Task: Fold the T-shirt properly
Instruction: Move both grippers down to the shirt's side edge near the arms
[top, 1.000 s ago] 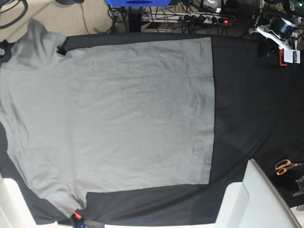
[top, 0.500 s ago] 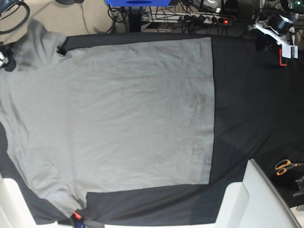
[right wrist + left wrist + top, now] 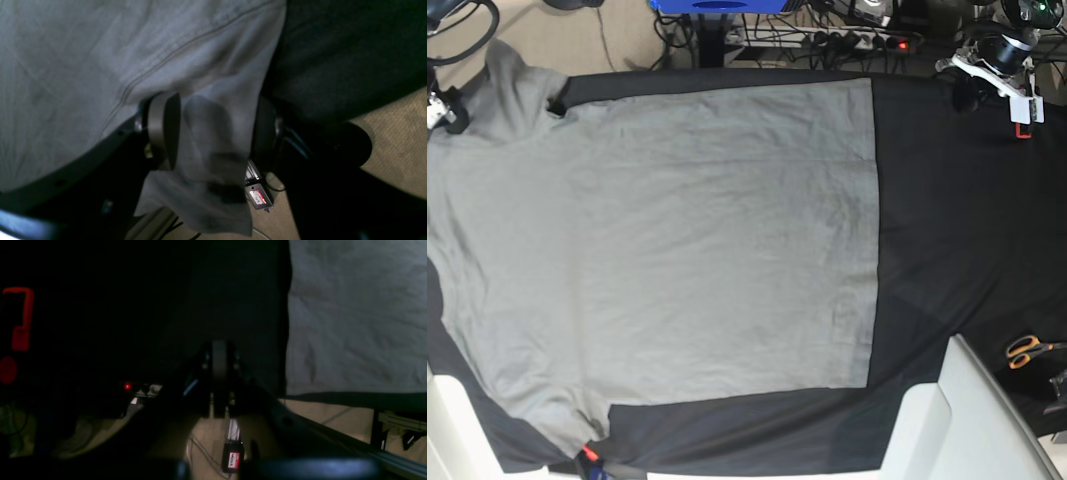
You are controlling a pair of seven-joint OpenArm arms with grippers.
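My left gripper should grip the T-shirt's near hem corner, which lies free, before both grippers lift the T-shirt. My right gripper straddles the T-shirt's near sleeve.
The grey T-shirt lies spread flat on the black table cloth, collar end to my right. Its near sleeve reaches past the table's near corner by my right arm. My right gripper is at that sleeve. In the right wrist view its two fingers stand apart with the sleeve's hemmed edge hanging between them, so the right gripper is open around the cloth. My left gripper hovers over bare black cloth at the near edge. It is shut and holds nothing, and the shirt's bottom hem is to its side.
Orange-handled scissors lie at the edge to my left. White bins stand at the far side. A red clip hangs by the left arm. A power strip and cables lie on the floor beyond the near edge.
The right gripper's jaws have narrowed around the sleeve edge, and it has shifted slightly at the near corner. The left arm has drifted toward the near edge, still shut.
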